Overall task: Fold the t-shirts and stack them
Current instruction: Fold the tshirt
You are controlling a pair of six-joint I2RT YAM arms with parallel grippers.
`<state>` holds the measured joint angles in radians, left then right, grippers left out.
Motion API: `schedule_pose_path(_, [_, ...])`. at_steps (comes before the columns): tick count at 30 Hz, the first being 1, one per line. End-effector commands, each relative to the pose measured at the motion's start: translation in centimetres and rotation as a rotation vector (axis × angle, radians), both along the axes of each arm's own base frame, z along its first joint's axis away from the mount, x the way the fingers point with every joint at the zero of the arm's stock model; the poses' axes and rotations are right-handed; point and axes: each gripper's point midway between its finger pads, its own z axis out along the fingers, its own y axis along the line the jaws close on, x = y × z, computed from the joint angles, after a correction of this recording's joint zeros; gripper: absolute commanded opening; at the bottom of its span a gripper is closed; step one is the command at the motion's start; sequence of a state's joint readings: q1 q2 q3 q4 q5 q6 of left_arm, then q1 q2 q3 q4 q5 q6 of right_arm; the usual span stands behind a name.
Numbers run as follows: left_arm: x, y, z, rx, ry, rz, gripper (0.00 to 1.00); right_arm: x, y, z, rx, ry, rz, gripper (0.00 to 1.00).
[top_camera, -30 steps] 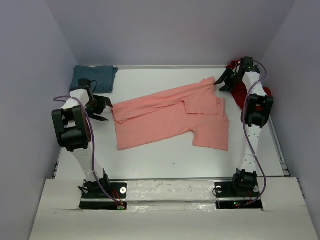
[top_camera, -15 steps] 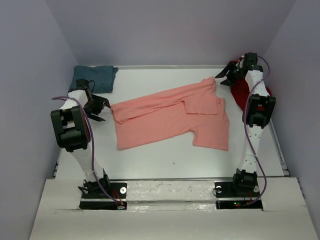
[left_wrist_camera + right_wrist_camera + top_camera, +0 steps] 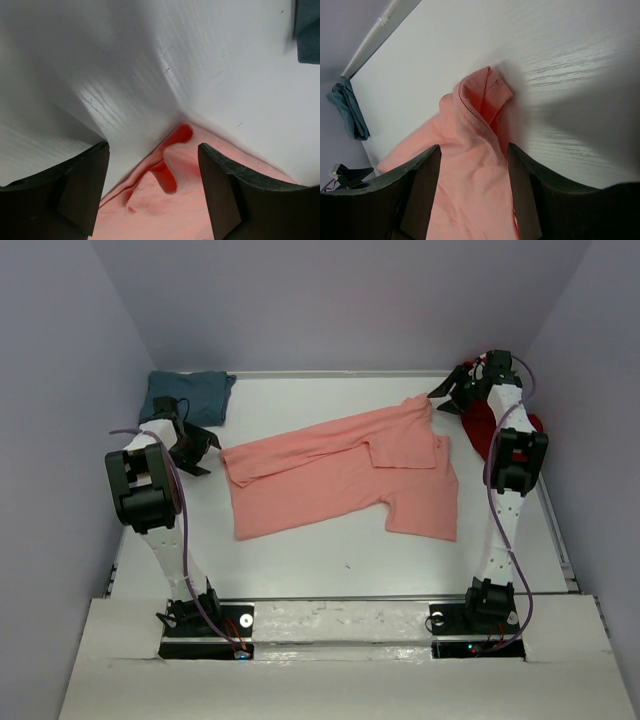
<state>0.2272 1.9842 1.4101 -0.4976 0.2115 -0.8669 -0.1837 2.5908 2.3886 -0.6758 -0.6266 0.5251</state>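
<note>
The salmon-pink t-shirt's long edge point(image 3: 318, 428) is at a slant to the table's back edge, so I should pinch the nearer corner point(image 3: 227, 453) with my left gripper and pull it toward the teal t-shirt.
The salmon-pink t-shirt point(image 3: 340, 472) lies partly folded across the middle of the white table, slanting from low left to high right. Its left corner shows in the left wrist view point(image 3: 165, 200) and its far right corner in the right wrist view point(image 3: 470, 165). My left gripper point(image 3: 203, 453) is open just left of the shirt's left corner. My right gripper point(image 3: 447, 400) is open just right of the shirt's far right corner. The teal t-shirt point(image 3: 187, 397) lies folded at the far left corner. The dark red t-shirt point(image 3: 484, 427) lies bunched at the far right, partly hidden by the right arm.
The table's back edge point(image 3: 340, 373) meets the purple wall. A raised rail point(image 3: 555, 525) runs along the right side. The teal shirt also shows in the left wrist view point(image 3: 307, 30) and the right wrist view point(image 3: 349, 111).
Both grippers have stayed close to the pink shirt's corners: the left one a little lower, the right one a little higher. The shirt stays as it lay.
</note>
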Motion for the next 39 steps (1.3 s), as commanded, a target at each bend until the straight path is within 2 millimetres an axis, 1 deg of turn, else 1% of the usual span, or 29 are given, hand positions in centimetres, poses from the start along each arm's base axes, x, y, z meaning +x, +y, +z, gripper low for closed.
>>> schedule_pose_path(1, [1.4,-0.2,-0.3,-0.019,-0.046,-0.055,0.80,0.8,0.6,0.1,0.025,-0.042,0.020,0.61])
schedule_pose_path(3, [1.9,-0.1,-0.3,-0.018,-0.054,-0.064,0.80,0.8,0.7,-0.1,0.031,-0.039,0.021,0.61])
schedule_pose_path(5, [2.5,-0.4,-0.3,-0.027,-0.073,-0.082,0.80,0.9,2.0,-0.3,0.035,-0.036,0.039,0.61])
schedule_pose_path(6, [2.8,-0.6,-0.3,-0.032,-0.080,-0.092,0.80,1.0,2.0,-0.3,0.037,-0.036,0.037,0.61])
schedule_pose_path(7, [3.1,-1.0,-0.2,-0.038,-0.090,-0.103,0.79,1.0,2.8,-0.3,0.040,-0.036,0.047,0.61])
schedule_pose_path(8, [3.5,-1.3,-0.2,-0.047,-0.098,-0.115,0.79,1.0,2.8,-0.6,0.043,-0.030,0.045,0.61])
schedule_pose_path(10, [3.7,-1.7,-0.4,-0.054,-0.102,-0.128,0.77,1.2,2.8,-0.5,0.046,-0.036,0.044,0.61])
schedule_pose_path(11, [3.8,-1.9,-0.5,-0.058,-0.101,-0.131,0.77,1.1,3.4,-0.6,0.048,-0.032,0.053,0.61])
schedule_pose_path(12, [3.9,-2.1,-0.6,-0.059,-0.102,-0.133,0.77,1.2,3.4,-0.6,0.048,-0.034,0.051,0.61])
schedule_pose_path(17, [3.8,-3.2,-1.3,-0.077,-0.089,-0.152,0.74,1.4,3.4,-0.9,0.055,-0.031,0.051,0.61])
schedule_pose_path(19, [3.8,-3.5,-1.5,-0.079,-0.084,-0.158,0.72,1.4,3.4,-1.1,0.056,-0.028,0.048,0.53])
schedule_pose_path(22, [3.8,-4.2,-1.7,-0.096,-0.087,-0.172,0.63,1.4,3.4,-1.1,0.054,-0.030,0.048,0.48])
schedule_pose_path(23, [3.9,-4.4,-1.7,-0.103,-0.092,-0.177,0.56,1.5,3.3,-1.1,0.051,-0.032,0.048,0.46])
schedule_pose_path(24, [3.9,-4.6,-1.8,-0.109,-0.093,-0.181,0.52,1.4,3.3,-1.1,0.052,-0.030,0.047,0.42])
schedule_pose_path(25, [3.9,-4.7,-1.8,-0.112,-0.095,-0.183,0.46,1.4,3.3,-1.1,0.050,-0.032,0.047,0.41])
schedule_pose_path(30, [3.7,-4.7,-2.1,-0.109,-0.082,-0.173,0.45,1.5,3.3,-1.0,0.048,-0.035,0.046,0.40])
schedule_pose_path(35, [3.4,-4.7,-2.6,-0.109,-0.061,-0.173,0.30,1.5,3.2,-1.2,0.045,-0.031,0.043,0.26])
schedule_pose_path(36, [3.5,-4.6,-2.5,-0.105,-0.060,-0.170,0.21,1.5,3.2,-1.0,0.043,-0.033,0.040,0.16])
schedule_pose_path(39, [3.3,-4.4,-2.8,-0.097,-0.036,-0.162,0.00,1.5,3.0,-0.8,0.028,-0.038,0.036,0.03])
